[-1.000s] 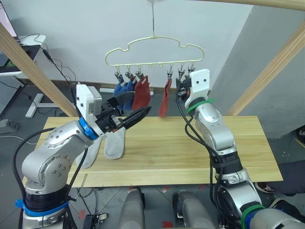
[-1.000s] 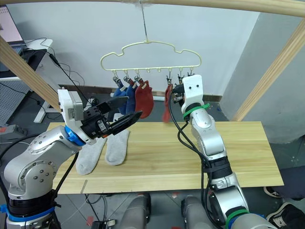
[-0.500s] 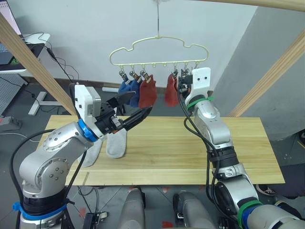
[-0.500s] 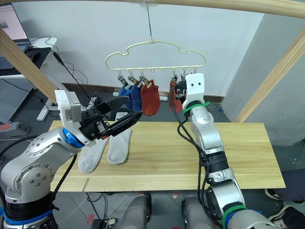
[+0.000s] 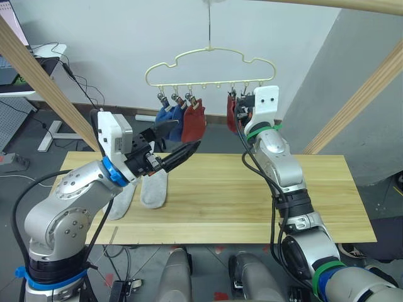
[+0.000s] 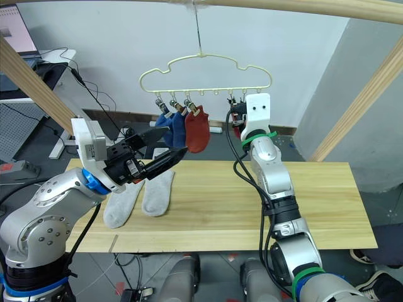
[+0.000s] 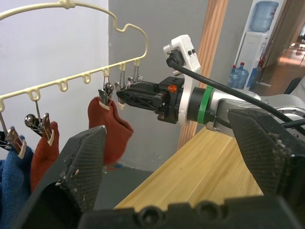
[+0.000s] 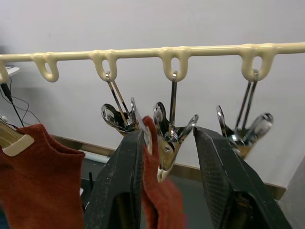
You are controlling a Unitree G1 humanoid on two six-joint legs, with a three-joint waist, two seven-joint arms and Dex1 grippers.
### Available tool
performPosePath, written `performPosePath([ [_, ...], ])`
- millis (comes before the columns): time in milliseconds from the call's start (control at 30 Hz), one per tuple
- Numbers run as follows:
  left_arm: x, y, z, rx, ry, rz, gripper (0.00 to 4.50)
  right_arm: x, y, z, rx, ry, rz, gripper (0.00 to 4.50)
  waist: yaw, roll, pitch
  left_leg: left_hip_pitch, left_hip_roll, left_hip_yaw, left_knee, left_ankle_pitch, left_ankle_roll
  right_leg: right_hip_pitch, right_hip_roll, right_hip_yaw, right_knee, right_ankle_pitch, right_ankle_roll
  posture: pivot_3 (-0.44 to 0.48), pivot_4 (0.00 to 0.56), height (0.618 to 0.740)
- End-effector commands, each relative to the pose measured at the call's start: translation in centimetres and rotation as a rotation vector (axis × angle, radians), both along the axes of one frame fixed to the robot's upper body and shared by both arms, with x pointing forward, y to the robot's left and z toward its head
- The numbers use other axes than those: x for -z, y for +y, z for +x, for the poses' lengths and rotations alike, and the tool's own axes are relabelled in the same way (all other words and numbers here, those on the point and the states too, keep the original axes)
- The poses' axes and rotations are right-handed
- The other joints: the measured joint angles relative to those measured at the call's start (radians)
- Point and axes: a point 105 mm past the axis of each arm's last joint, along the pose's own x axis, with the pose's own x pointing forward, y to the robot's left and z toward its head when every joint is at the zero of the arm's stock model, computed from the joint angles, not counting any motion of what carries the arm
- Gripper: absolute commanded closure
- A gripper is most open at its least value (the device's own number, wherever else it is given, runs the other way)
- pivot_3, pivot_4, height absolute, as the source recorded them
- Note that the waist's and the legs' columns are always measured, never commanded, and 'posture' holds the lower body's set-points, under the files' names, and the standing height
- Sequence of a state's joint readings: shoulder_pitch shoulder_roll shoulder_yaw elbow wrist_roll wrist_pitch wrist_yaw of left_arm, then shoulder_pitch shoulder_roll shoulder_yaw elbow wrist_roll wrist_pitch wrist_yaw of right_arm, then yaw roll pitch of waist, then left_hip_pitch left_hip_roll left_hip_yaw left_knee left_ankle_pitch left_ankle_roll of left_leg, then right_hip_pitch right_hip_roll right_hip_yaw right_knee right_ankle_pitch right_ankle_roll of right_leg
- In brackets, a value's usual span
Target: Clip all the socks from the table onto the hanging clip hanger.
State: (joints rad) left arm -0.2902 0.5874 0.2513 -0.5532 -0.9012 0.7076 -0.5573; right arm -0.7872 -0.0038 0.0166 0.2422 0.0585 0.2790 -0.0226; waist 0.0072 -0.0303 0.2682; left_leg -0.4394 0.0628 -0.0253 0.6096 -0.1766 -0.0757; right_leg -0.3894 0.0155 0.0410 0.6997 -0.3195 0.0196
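My right gripper will turn, and the metal clip (image 8: 170,138) will swivel and stay hooked as it does, because the thin wire loop (image 8: 174,79) sits loosely in the hanger's ring.
The pale-yellow clip hanger (image 5: 211,65) hangs from a pole above the table (image 5: 252,195). Two blue socks (image 5: 167,118) and a rust red sock (image 5: 194,119) hang from its left clips. A second rust red sock (image 8: 159,200) hangs from a clip further right. My right gripper (image 8: 167,133) is open at that spot, its fingers either side of a bare metal clip (image 8: 170,136). Two light grey socks (image 5: 153,189) lie side by side on the table's left part. My left gripper (image 5: 187,135) is open and holds nothing, above the grey socks and below the hung ones.
Slanted wooden poles (image 5: 356,97) of the frame rise on both sides of the table, and one (image 5: 44,88) passes close behind my left arm. A desk with cables (image 5: 38,56) stands at the back left. The table's right half is bare planks.
My right gripper has moved slightly up and to the back at the hanger's right clips. The second red sock has swung from hanging left of it to right beside it. The left gripper has stayed put.
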Motion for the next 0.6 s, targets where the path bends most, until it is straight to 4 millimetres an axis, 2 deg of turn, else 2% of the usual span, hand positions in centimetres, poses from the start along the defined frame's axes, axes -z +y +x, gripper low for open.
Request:
performPosePath([
  [33, -1.18, -0.04, -0.36, 0.005, -0.063, 0.004, 0.0, -2.01, -0.11, 0.04, 0.013, -0.061, 0.035, 2.8, 0.0, 0.0, 0.0, 0.0, 0.0, 0.0, 0.0, 0.0, 0.0, 0.0, 0.0, 0.0, 0.0, 0.0, 0.0, 0.15, 0.23, 0.74],
  [600, -1.02, -0.04, -0.33, -0.006, -0.066, 0.016, 0.0, -2.08, -0.35, 0.95, 0.036, -0.021, 0.131, 2.8, 0.012, 0.0, 0.0, 0.0, 0.0, 0.0, 0.0, 0.0, 0.0, 0.0, 0.0, 0.0, 0.0, 0.0, 0.0, 0.158, 0.224, 0.74],
])
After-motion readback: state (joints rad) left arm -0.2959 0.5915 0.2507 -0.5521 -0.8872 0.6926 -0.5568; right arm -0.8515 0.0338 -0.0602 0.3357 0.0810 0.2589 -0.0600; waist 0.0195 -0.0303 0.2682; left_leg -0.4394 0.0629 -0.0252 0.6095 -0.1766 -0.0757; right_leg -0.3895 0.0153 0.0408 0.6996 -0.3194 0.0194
